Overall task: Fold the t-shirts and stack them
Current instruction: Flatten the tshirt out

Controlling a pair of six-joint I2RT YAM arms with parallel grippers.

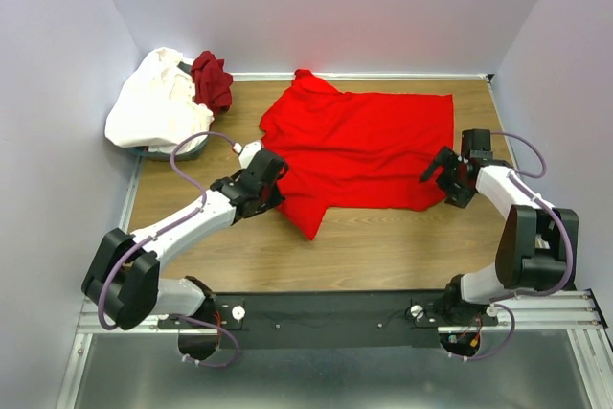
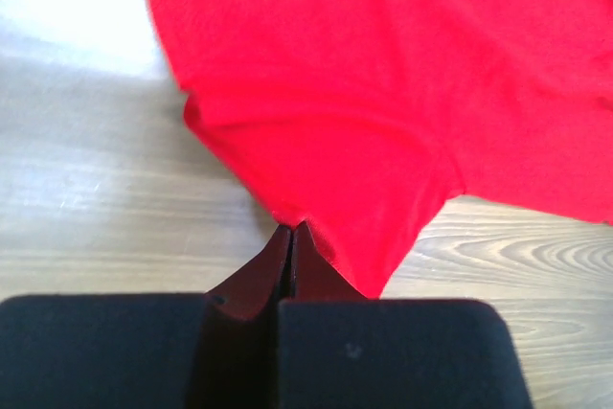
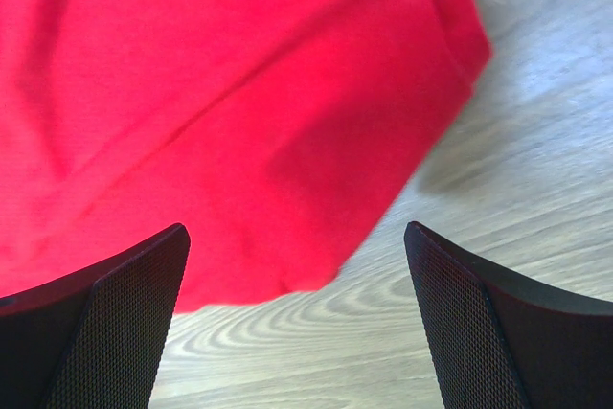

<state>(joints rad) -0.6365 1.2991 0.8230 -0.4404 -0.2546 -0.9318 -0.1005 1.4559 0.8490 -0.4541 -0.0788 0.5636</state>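
Observation:
The red t-shirt is pinched by the near sleeve (image 1: 304,219) in my left gripper alone. Next, my right gripper closes on the t-shirt's loose near hem corner (image 1: 428,201) before the fold.
The bright red t-shirt (image 1: 369,146) lies spread flat on the wooden table, its hem toward the right. My left gripper (image 1: 271,175) sits at the shirt's left edge by the near sleeve. In the left wrist view the left gripper (image 2: 290,230) is shut, with the edge of the red cloth (image 2: 383,93) pinched at its tips. My right gripper (image 1: 442,172) hovers at the shirt's near right corner. The right wrist view shows the right gripper (image 3: 295,237) open over that corner (image 3: 316,189), gripping nothing. A white t-shirt (image 1: 153,102) and a maroon t-shirt (image 1: 212,79) lie crumpled at the back left.
A dark bin edge (image 1: 178,151) peeks out under the white t-shirt. Grey walls close in the table on the left, back and right. Bare wood (image 1: 383,246) runs between the red shirt and the black base rail (image 1: 326,318).

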